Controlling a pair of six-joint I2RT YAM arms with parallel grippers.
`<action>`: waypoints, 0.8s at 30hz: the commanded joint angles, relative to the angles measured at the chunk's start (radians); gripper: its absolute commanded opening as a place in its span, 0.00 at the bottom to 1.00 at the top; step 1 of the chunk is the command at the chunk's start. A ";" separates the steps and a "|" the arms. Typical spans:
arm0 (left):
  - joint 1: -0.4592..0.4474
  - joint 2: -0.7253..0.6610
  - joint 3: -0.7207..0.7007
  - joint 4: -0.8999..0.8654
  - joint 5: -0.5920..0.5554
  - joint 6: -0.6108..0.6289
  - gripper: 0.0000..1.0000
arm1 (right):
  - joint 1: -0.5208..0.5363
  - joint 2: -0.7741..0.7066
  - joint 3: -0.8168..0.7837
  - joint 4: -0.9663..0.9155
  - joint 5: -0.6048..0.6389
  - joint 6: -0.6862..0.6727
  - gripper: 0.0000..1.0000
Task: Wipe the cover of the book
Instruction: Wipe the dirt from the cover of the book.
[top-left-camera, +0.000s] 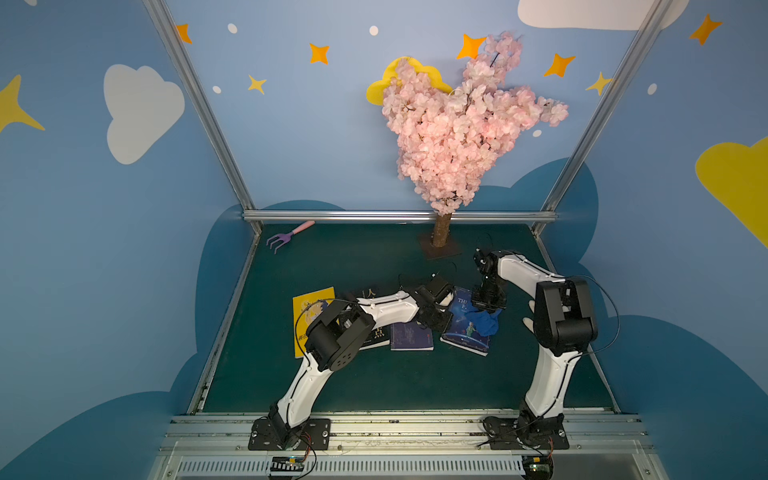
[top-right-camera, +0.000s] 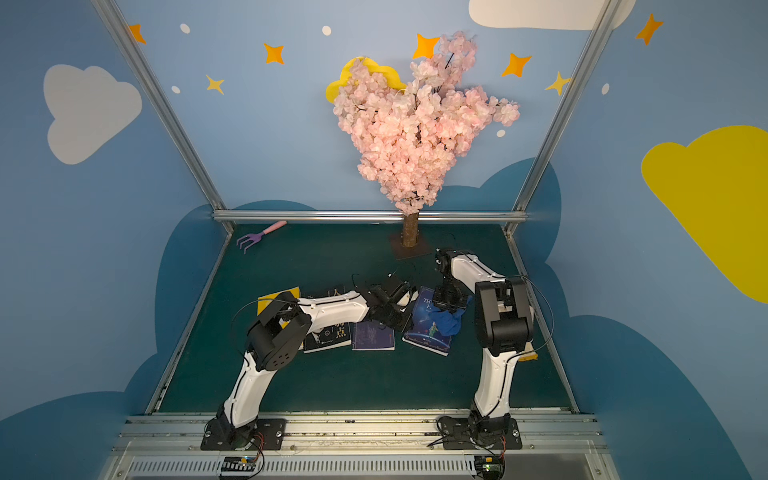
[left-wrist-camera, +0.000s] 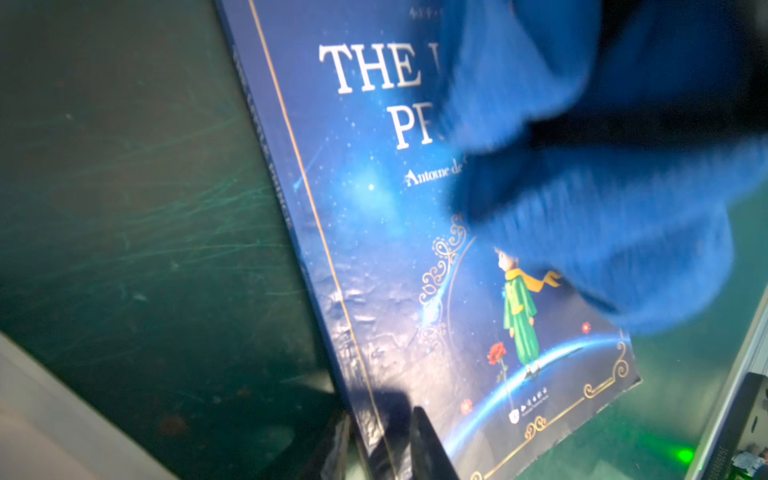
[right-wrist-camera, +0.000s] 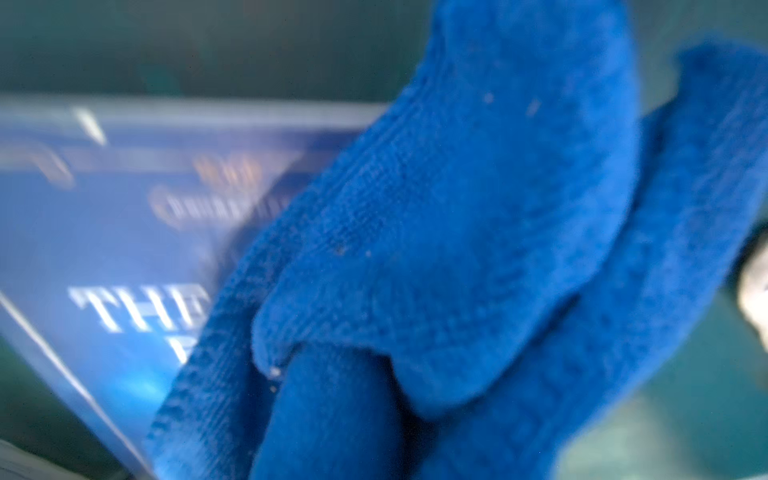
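I should bring the blue cloth back over the middle of the cover (top-left-camera: 466, 320) with my right gripper and go on wiping, because the cloth hangs past the book's edge (top-left-camera: 494, 321) opposite the spine.
The book (top-left-camera: 459, 332) (top-right-camera: 422, 332) is a dark blue paperback with white title letters and a boy in green, lying on the green mat in both top views. My left gripper (top-left-camera: 441, 321) (left-wrist-camera: 382, 449) straddles its spine edge, with one of the fingers (left-wrist-camera: 428, 444) on the book (left-wrist-camera: 395, 249) cover and the other under the edge. My right gripper (top-left-camera: 488, 306) (top-right-camera: 447, 306) hangs over the upper cover, shut on a blue cloth (top-left-camera: 487, 324) (left-wrist-camera: 602, 208) (right-wrist-camera: 457, 228). The cloth rests on the cover, hiding part of the title and the right fingers.
Left of the book lie a purple book (top-left-camera: 411, 337), a black book (top-left-camera: 376, 332) and a yellow book (top-left-camera: 307, 303), partly under my left arm. A pink blossom tree (top-left-camera: 441, 235) stands at the back. A toy rake (top-left-camera: 286, 237) lies at the back left.
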 joint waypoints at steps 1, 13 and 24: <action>-0.010 0.052 -0.045 -0.128 0.032 -0.013 0.28 | 0.024 0.025 -0.041 0.023 -0.004 -0.004 0.00; -0.011 0.036 -0.055 -0.129 0.019 -0.012 0.27 | 0.182 -0.180 -0.355 0.118 -0.013 0.077 0.00; -0.018 0.025 -0.068 -0.107 0.030 -0.021 0.25 | 0.012 0.141 0.156 -0.052 -0.012 0.002 0.00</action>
